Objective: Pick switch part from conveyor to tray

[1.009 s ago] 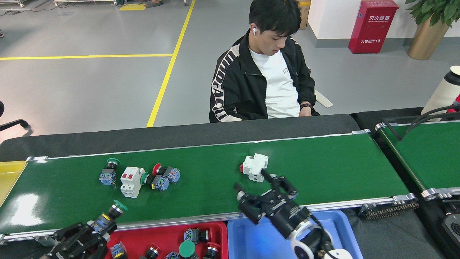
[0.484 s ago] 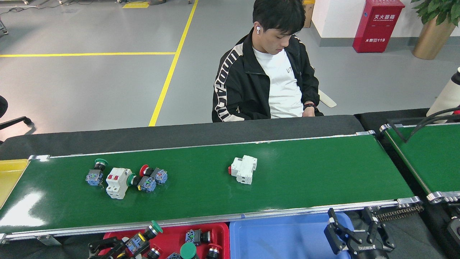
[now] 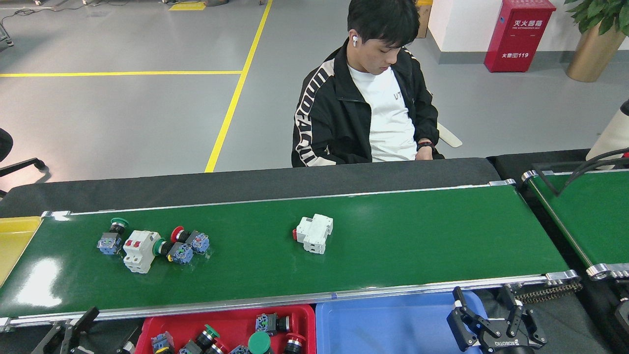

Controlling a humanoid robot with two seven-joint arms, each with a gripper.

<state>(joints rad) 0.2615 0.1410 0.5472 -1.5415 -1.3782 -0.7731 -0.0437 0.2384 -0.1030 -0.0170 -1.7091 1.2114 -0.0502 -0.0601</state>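
Observation:
The white switch part [image 3: 315, 233] will ride toward the yellow bin [image 3: 16, 245] until I pick it up, because that bin sits at the end of the belt.
The conveyor [image 3: 393, 255] runs across the head view, its dark-green belt between silver rails. A white switch part [image 3: 314, 233] lies alone near the belt's middle. At the belt's left is a cluster: a green-capped button [image 3: 112, 236], a white breaker with red levers [image 3: 140, 250], a green-and-blue piece [image 3: 173, 250] and a red-capped button [image 3: 189, 239]. The red tray [image 3: 147, 329] below the belt holds several button parts; a blue tray [image 3: 388, 329] sits beside it. My left gripper [image 3: 69, 328] is open and empty at the lower left. My right gripper [image 3: 484, 302] is open over the blue tray's right corner.
A person [image 3: 368, 113] sits behind the conveyor, hands low at the far edge. A yellow bin [image 3: 12, 241] stands at the belt's left end. A second green belt [image 3: 589, 216] with black cables lies at the right.
My left gripper let go of the green-capped button, which now lies in the red tray, and drew back to the lower left. The parts on the belt moved left. The right gripper moved down to the lower right.

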